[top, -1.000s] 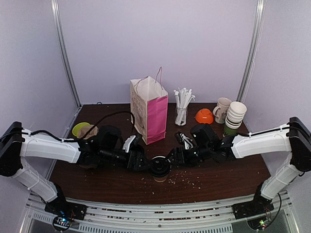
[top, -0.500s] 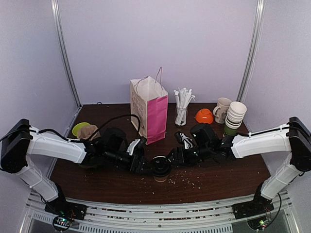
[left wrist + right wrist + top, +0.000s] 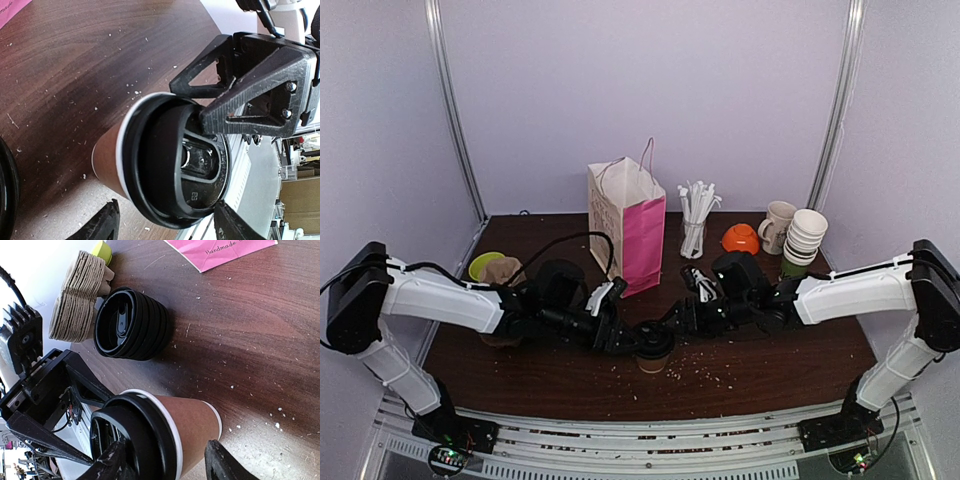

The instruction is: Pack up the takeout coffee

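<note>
The cup's white rim [image 3: 120, 147] can be seen under the edge of the black lid. My left gripper should open wider, move along the lid [image 3: 159, 167] and push it down over the cup's rim.
The takeout coffee [image 3: 653, 358], a brown paper cup [image 3: 107, 157] with a black dome lid [image 3: 190, 160], stands on the table near the front middle. My left gripper [image 3: 167, 222] comes at it from the left and is open, its fingers straddling the lid with gaps on both sides. My right gripper [image 3: 165, 465] comes from the right and is also open. It straddles the lid [image 3: 132, 440] at its rim, one finger close against it and the other apart. In the left wrist view one of the right gripper's fingers [image 3: 250, 95] rests against the lid's far side.
A pink and white paper bag [image 3: 628, 225] stands open behind the cup. A stack of black lids [image 3: 132, 322] and pulp carriers [image 3: 80, 300] lie to the left. Straws [image 3: 694, 222], an orange bowl [image 3: 741, 239], a beige mug [image 3: 778, 225] and stacked white cups [image 3: 804, 240] are back right.
The right gripper has stayed nearly still at the cup's top. The left arm has reached further right. The cup stays in place.
</note>
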